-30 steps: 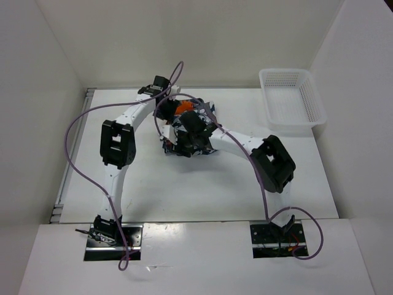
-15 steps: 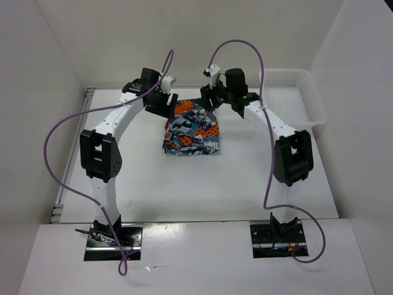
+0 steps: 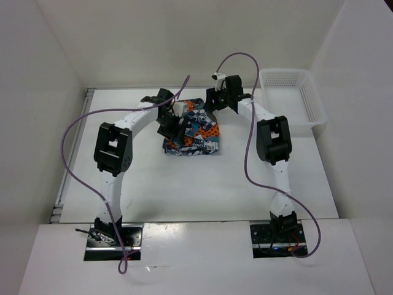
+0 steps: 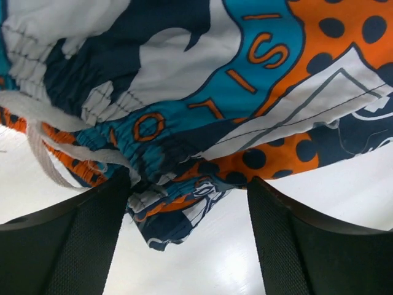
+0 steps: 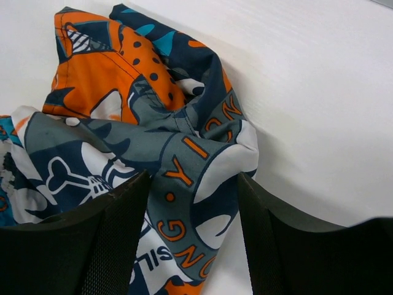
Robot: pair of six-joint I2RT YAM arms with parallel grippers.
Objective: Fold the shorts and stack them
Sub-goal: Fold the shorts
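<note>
The shorts are bunched up along the grey fold at their back corner [image 5: 184, 144]. My right gripper should pinch the shorts' white tip [image 5: 244, 147] and pull the shorts' edge straight.
The shorts [image 3: 198, 139] lie bunched in a folded heap at the back middle of the table, orange, teal, grey and white print up. My left gripper [image 3: 175, 125] is at the heap's left side. In the left wrist view this gripper [image 4: 189, 187] is open, the shorts [image 4: 245, 74] fill the top and a lower edge hangs between the fingertips over bare table. My right gripper [image 3: 212, 104] is at the heap's back right corner. In the right wrist view it [image 5: 193, 179] stands open astride a grey and white fold of the shorts [image 5: 123, 80].
A white mesh basket [image 3: 292, 102] stands at the back right of the table. White walls close in the back and both sides. A white drawstring [image 4: 37, 117] trails from the waistband by my left finger. Purple cables loop above both arms.
The right arm left the middle of the heap and swung to its far edge. The left gripper then came in over the left side and opened wider. The right gripper settled at the back right corner.
</note>
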